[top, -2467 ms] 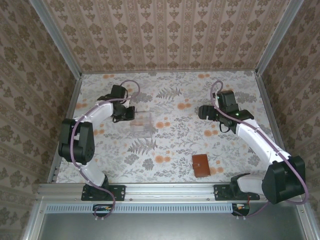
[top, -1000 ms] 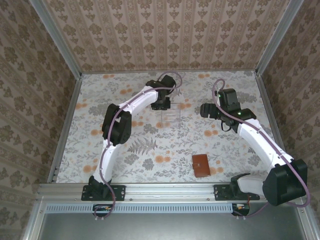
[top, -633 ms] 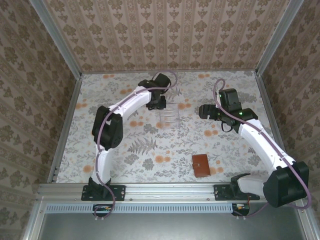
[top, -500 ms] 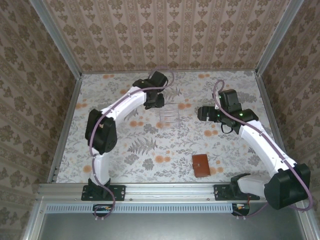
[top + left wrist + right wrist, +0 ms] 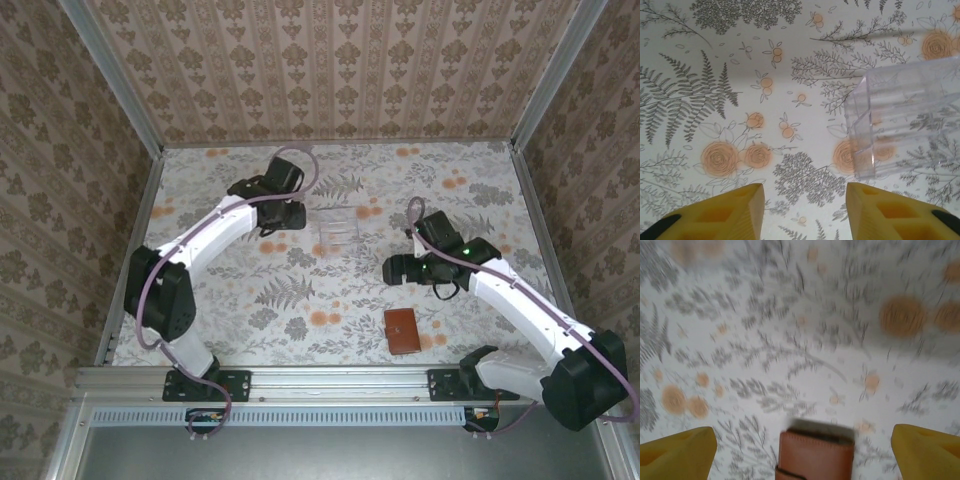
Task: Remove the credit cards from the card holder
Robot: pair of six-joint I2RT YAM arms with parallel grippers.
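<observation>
The card holder [image 5: 402,331] lies far from the robot's left gripper, so the right gripper should first bring it to the middle [image 5: 352,297], where both grippers can reach the card holder's strap.
The card holder [image 5: 403,330] lies folded shut on the table at the near right, a small brown leather wallet. In the right wrist view the card holder [image 5: 815,456] sits blurred at the bottom edge, between the yellow fingers. My right gripper [image 5: 392,268] hovers just beyond it, open wide, with nothing held; the same right gripper [image 5: 804,435] shows both fingers far apart. The credit cards are hidden. My left gripper [image 5: 272,220] is at the far left-centre, open and empty. In the left wrist view the left gripper [image 5: 805,200] shows bare table between its fingertips.
A clear plastic tray [image 5: 335,225] stands at the far middle of the floral table, just right of the left gripper; the clear tray [image 5: 910,127] is at the right of the left wrist view. Patterned walls close in the table [image 5: 250,310] on three sides.
The left arm let go of the clear tray at the far middle, opened its jaws and drew back to the left. The right arm came nearer and lower, over the card holder.
</observation>
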